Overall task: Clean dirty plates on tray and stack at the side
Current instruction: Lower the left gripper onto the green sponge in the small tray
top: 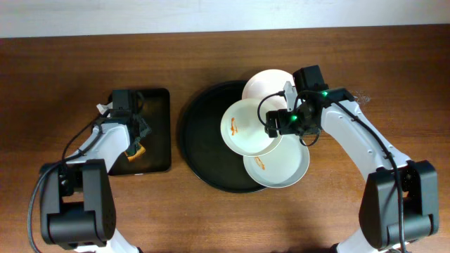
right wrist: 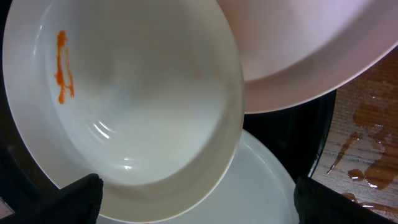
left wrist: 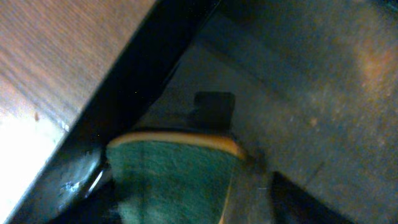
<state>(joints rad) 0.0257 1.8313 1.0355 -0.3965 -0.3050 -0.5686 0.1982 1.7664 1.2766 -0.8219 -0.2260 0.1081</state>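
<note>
The green sponge lies at a slant against the rectangular tray's raised rim (left wrist: 111, 138), so the robot's left gripper needs to move it to the tray's middle (top: 150, 145), open, and grip it squarely.
The round black tray (top: 200, 144) holds three dirty plates, overlapping on its right half. A pale pink plate (top: 266, 84) lies at the back. A white plate with an orange smear (top: 242, 128) rests over the other two. A pale grey-green plate with a smear (top: 281, 169) lies in front. My right gripper (top: 283, 124) hovers open over the middle plate's right rim. In the right wrist view the smeared white plate (right wrist: 124, 93) fills the left and the grey-green plate (right wrist: 267, 193) lies under it. The right gripper's fingertips (right wrist: 81, 199) stand wide apart. My left gripper (top: 133, 140) is down over a sponge (top: 136, 150).
A small rectangular black tray (top: 158, 133) at the left holds the green sponge with an orange edge (left wrist: 174, 177), which shows in the lower middle of the left wrist view. Its raised rim (left wrist: 124, 93) borders bare wood. Wet streaks (right wrist: 364, 149) lie on the table just right of the round tray's rim (right wrist: 320, 143).
</note>
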